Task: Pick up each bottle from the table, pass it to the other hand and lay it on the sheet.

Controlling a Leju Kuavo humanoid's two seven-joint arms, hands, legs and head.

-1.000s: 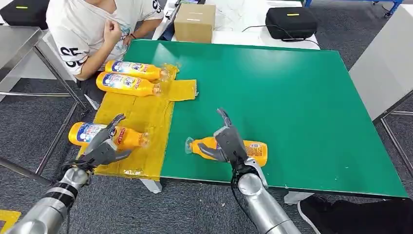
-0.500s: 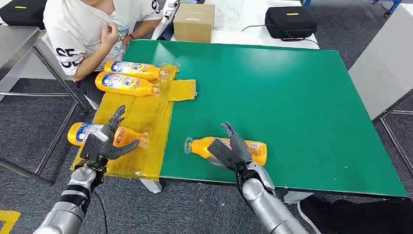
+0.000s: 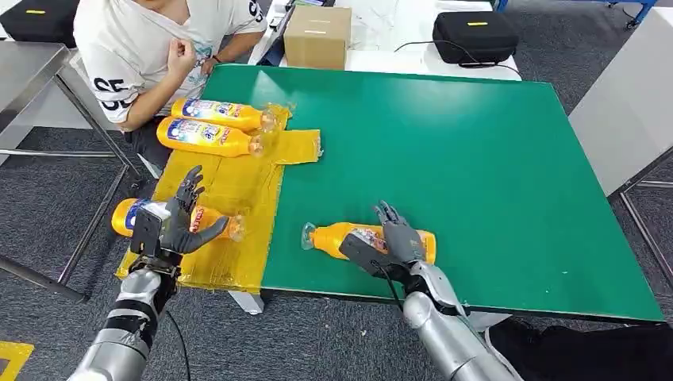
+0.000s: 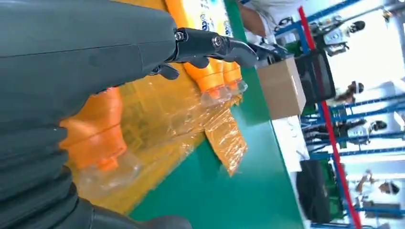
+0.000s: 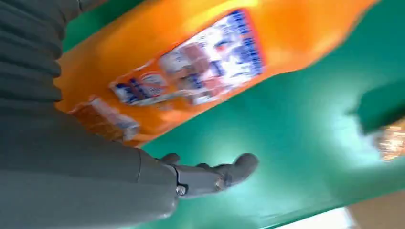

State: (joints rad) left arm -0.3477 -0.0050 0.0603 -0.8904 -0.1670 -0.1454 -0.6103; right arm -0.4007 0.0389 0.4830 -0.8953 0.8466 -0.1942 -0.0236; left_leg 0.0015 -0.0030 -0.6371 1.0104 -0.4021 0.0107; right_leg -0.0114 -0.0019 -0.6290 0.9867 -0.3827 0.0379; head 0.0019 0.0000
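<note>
I expect the orange bottle [image 3: 336,237] to stay in place rather than roll when I lay it down, because bottles at the sheet's far end [image 3: 205,136] are resting label up.
An orange bottle [image 3: 332,236] lies on its side on the green table [image 3: 444,151], near the front edge, its clear cap pointing at the yellow sheet [image 3: 230,182]. My right hand [image 3: 387,244] reaches over its middle with fingers stretched past its far side. In the right wrist view the thumb [image 5: 215,174] stands apart from the bottle [image 5: 215,62], with green table showing between. My left hand [image 3: 168,226] is upright and spread just in front of another orange bottle [image 3: 127,216] lying on the sheet, holding nothing; its neck [image 4: 95,138] shows in the left wrist view.
Two more orange bottles [image 3: 214,113] [image 3: 208,136] lie side by side at the sheet's far end. A seated person [image 3: 151,48] is at the far left corner. A cardboard box [image 3: 317,36] and a black case [image 3: 474,36] sit beyond the table.
My right hand has drawn back toward the front edge and lowered over the bottle. My left hand has turned upright, its fingers lifted off the bottle on the sheet.
</note>
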